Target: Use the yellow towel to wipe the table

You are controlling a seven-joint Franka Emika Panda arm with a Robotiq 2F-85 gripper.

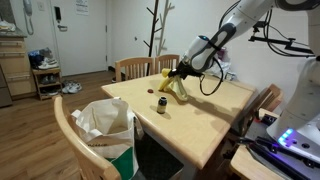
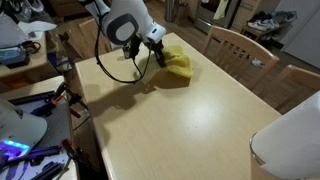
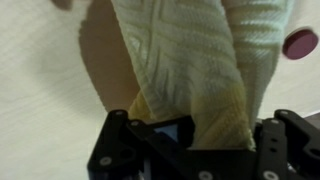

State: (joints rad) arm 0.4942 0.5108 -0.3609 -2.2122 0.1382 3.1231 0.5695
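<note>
My gripper has the yellow towel near the small dark jar [image 1: 162, 104] and the round object, so it should sweep the towel back along the open tabletop [image 2: 150, 130].
The yellow towel [image 1: 170, 85] hangs from my gripper [image 1: 176, 71] near the far side of the light wooden table [image 1: 200, 125]. In an exterior view the towel [image 2: 176, 70] trails onto the tabletop beside the gripper [image 2: 158, 55]. In the wrist view the towel [image 3: 195, 70] fills the middle of the frame and runs down between the black fingers [image 3: 200, 140]. The gripper is shut on the towel.
A small dark jar [image 1: 161, 104] stands on the table near the towel. A small pink-red round object [image 3: 298, 42] lies on the tabletop. Wooden chairs [image 1: 135, 68] stand around the table, and a white bag [image 1: 103, 122] sits on the near chair.
</note>
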